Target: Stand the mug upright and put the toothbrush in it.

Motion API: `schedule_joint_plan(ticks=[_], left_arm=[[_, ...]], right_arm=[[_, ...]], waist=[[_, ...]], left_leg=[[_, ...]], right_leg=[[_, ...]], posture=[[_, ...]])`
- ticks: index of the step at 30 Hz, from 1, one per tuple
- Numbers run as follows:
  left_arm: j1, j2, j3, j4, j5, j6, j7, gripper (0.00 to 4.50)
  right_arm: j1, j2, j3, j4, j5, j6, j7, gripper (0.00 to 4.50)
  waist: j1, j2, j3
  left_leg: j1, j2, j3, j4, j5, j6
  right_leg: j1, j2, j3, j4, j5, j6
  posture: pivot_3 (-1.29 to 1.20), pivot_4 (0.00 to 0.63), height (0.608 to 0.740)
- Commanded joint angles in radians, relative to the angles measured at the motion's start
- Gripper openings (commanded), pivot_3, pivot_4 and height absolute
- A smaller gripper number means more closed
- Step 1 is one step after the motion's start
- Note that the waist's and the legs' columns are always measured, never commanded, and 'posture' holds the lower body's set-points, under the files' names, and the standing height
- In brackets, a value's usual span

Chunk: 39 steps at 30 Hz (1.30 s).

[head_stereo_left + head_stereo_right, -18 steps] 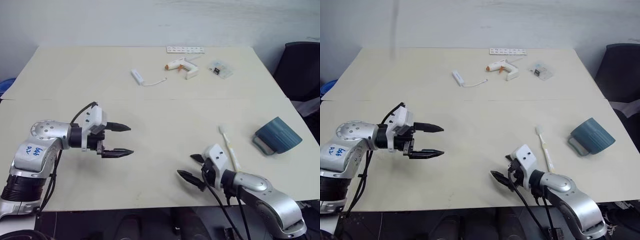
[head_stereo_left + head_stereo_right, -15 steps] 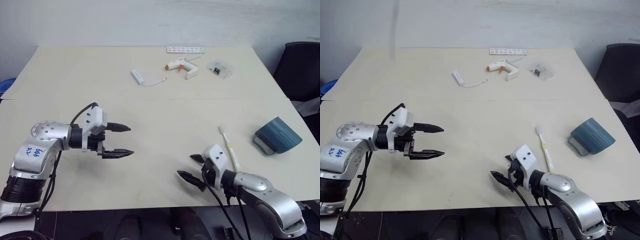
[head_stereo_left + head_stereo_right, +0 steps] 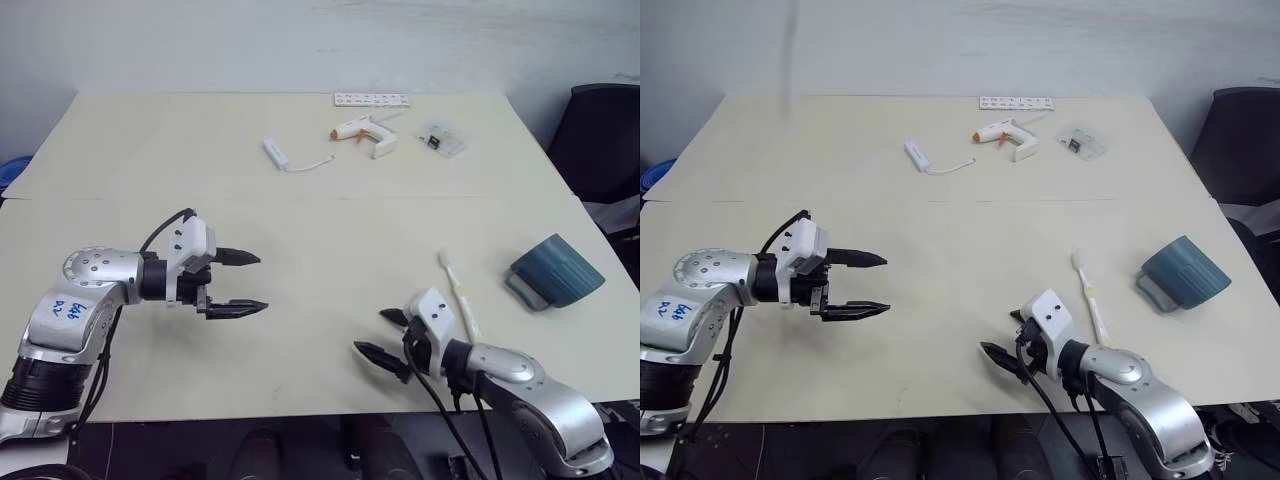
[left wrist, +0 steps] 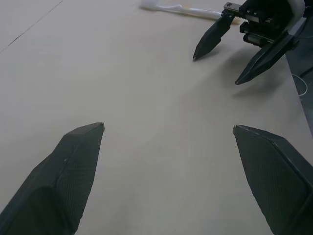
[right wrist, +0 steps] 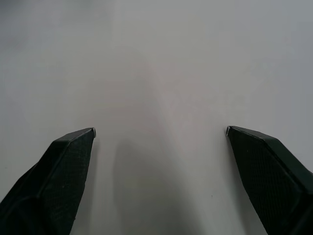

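The loop handle (image 3: 522,292) is attached to the mug's side (image 3: 560,271) at both ends, so the mug will turn upright along with it when the robot lifts and turns the handle.
The dark teal ribbed mug (image 3: 556,270) lies on its side near the table's right edge, its handle low on its left side. The toothbrush (image 3: 458,290) lies flat to the left of the mug, white head pointing away from me. My right gripper (image 3: 378,336) hovers open over bare table near the front edge, just left of the toothbrush's handle end, holding nothing. My left gripper (image 3: 254,283) stands open over the table's left half, far from both objects. The left wrist view shows the right gripper (image 4: 215,66) and part of the toothbrush (image 4: 178,8) beyond it.
At the table's far side lie a white dongle with a thin cord (image 3: 276,154), a white glue gun with an orange tip (image 3: 362,130), a small clear packet (image 3: 440,137) and a white strip (image 3: 370,99). A dark chair (image 3: 600,140) stands beyond the right edge.
My left arm has sunk slightly and drawn back a little; its gripper stays open. The right arm, mug and toothbrush have not moved.
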<state>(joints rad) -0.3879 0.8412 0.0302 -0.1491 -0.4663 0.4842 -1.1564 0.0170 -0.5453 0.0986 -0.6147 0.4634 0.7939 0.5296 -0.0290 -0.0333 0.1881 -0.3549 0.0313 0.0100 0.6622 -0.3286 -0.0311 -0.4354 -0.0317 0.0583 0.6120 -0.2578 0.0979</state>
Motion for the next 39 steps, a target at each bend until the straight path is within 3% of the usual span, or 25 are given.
schedule_joint_plan(ticks=[1,14,19,22,25,27,39], left_arm=[[-0.006,0.013,0.029,-0.03,-0.023,0.009,-0.004,4.5],[0.002,0.005,-0.003,-0.023,0.017,-0.049,-0.021,4.5],[-0.016,-0.015,-0.037,-0.03,0.006,-0.034,-0.037,4.5],[-0.029,-0.027,-0.053,-0.041,-0.014,-0.018,-0.056,4.5],[-0.057,-0.056,-0.077,-0.048,-0.023,-0.012,-0.062,4.5],[-0.079,-0.075,-0.092,-0.048,-0.022,-0.013,-0.067,4.5],[-0.164,-0.136,-0.137,-0.096,-0.029,0.021,-0.059,4.5]], right_arm=[[0.0,0.001,-0.031,-0.045,0.03,0.008,-0.001,4.49],[-0.001,-0.005,-0.105,-0.092,0.059,0.027,-0.02,4.49],[0.061,-0.066,-0.347,-0.23,0.201,0.156,-0.037,4.49],[0.084,-0.148,-0.469,-0.298,0.199,0.196,-0.05,4.49],[0.095,-0.222,-0.637,-0.271,0.183,0.365,-0.115,4.49],[0.107,-0.272,-0.678,-0.248,0.162,0.409,-0.114,4.49],[-0.042,-0.409,-0.421,0.135,-0.046,0.264,-0.1,4.49]], waist=[[0.0,0.0,0.0],[0.001,0.0,0.0],[0.002,0.0,0.0],[0.003,0.0,0.0],[0.003,0.0,0.0],[0.004,0.0,0.0],[0.0,0.0,0.0]], left_leg=[[0.0,0.0,0.0,0.0,0.0,0.0],[0.0,0.0,0.0,0.0,0.0,0.0],[-0.001,0.0,0.0,0.0,0.0,0.0],[-0.001,0.0,0.0,0.001,0.0,0.0],[-0.001,0.0,0.0,0.002,0.0,0.0],[-0.001,-0.001,0.0,0.002,0.0,0.0],[-0.001,-0.001,0.002,0.002,0.0,0.001]], right_leg=[[0.0,0.0,0.0,0.0,0.0,0.0],[0.0,0.0,0.0,0.0,0.0,0.0],[-0.001,0.0,0.0,0.0,0.0,0.0],[-0.001,0.0,0.001,0.0,0.001,0.001],[0.0,0.0,0.001,0.0,0.0,0.001],[0.0,0.0,0.002,0.0,0.0,0.001],[-0.001,0.002,0.004,0.0,0.0,0.001]], posture=[[0.0,0.15,0.74],[0.0,0.15,0.74],[0.0,0.15,0.74],[0.0,0.15,0.74],[0.0,0.15,0.74],[0.0,0.15,0.74],[0.0,0.15,0.74]])
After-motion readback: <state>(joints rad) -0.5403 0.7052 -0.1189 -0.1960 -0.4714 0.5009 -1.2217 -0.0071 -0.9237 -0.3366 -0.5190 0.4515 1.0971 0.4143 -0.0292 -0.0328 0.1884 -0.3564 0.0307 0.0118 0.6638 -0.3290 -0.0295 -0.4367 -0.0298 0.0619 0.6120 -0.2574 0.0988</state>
